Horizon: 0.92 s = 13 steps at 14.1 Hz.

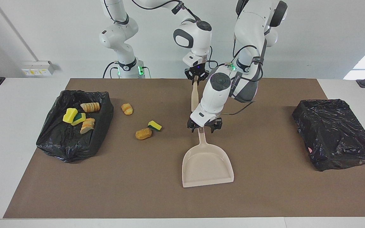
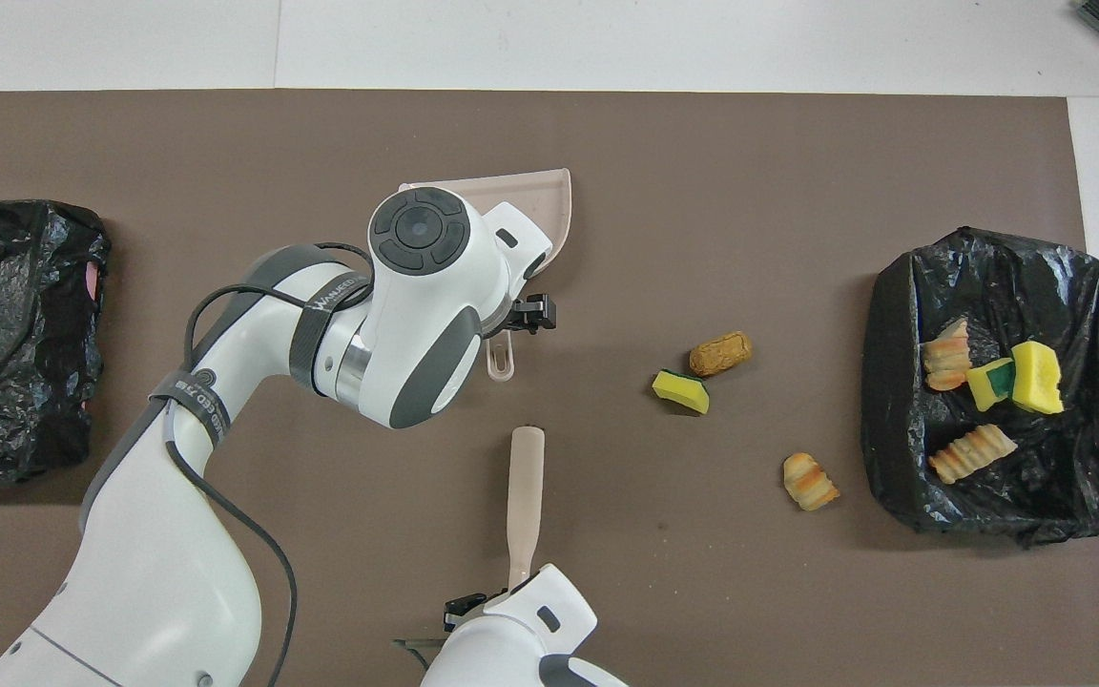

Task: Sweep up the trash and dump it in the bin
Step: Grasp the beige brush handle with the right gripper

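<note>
The dustpan's open edge (image 1: 208,184) points away from the robots. My left gripper should turn the dustpan toward the trash on the mat (image 1: 143,133) before my right gripper sweeps.
Three bits of trash lie on the brown mat: a croissant piece (image 1: 127,108) (image 2: 809,481), a yellow-green sponge chunk (image 1: 154,125) (image 2: 681,390) and a bread piece (image 1: 143,133) (image 2: 719,353). Several more lie in the black-lined bin (image 1: 65,142) (image 2: 988,506) at the right arm's end. The beige dustpan (image 1: 208,164) (image 2: 545,205) lies flat mid-table. My left gripper (image 1: 204,126) (image 2: 511,329) is open above its handle. My right gripper (image 1: 196,77) (image 2: 502,606) is shut on the beige brush (image 1: 194,95) (image 2: 524,487), whose handle points toward the robots. The bristles are mostly hidden.
A second black-lined bin (image 1: 334,133) (image 2: 6,334) stands at the left arm's end of the table. The brown mat (image 1: 265,190) covers most of the white table.
</note>
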### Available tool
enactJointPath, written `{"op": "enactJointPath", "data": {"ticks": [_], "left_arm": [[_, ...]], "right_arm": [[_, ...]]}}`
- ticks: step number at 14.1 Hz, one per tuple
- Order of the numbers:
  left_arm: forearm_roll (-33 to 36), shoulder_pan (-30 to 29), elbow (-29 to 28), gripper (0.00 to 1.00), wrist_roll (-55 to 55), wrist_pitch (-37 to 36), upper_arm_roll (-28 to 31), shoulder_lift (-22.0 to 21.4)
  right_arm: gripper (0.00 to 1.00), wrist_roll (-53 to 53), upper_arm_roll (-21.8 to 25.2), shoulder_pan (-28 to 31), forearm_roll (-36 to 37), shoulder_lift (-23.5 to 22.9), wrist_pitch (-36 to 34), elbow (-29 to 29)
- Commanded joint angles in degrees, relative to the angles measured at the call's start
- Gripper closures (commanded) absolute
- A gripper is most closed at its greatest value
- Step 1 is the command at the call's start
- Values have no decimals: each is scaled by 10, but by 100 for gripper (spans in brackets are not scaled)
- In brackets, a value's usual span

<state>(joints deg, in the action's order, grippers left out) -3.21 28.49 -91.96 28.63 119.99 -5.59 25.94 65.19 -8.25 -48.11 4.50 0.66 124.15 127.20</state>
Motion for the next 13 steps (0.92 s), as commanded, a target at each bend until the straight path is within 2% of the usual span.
{"op": "enactJointPath", "data": {"ticks": [1, 4, 8, 11, 13], "left_arm": [[-6, 12, -15, 0, 21, 11, 8, -4], [-6, 16, -29, 9, 25, 17, 8, -5], [-2, 16, -17, 10, 24, 8, 9, -4], [0, 16, -17, 50, 24, 7, 10, -4], [8, 15, -17, 100, 23, 2, 11, -5]], "right_arm": [[100, -69, -1, 49, -11, 56, -72, 8], [100, -113, -1, 93, -12, 85, -127, 11], [100, -181, 1, 146, -12, 95, -145, 10], [100, -225, 2, 197, -12, 100, -179, 9], [100, -220, 2, 226, -8, 99, -196, 10]]}}
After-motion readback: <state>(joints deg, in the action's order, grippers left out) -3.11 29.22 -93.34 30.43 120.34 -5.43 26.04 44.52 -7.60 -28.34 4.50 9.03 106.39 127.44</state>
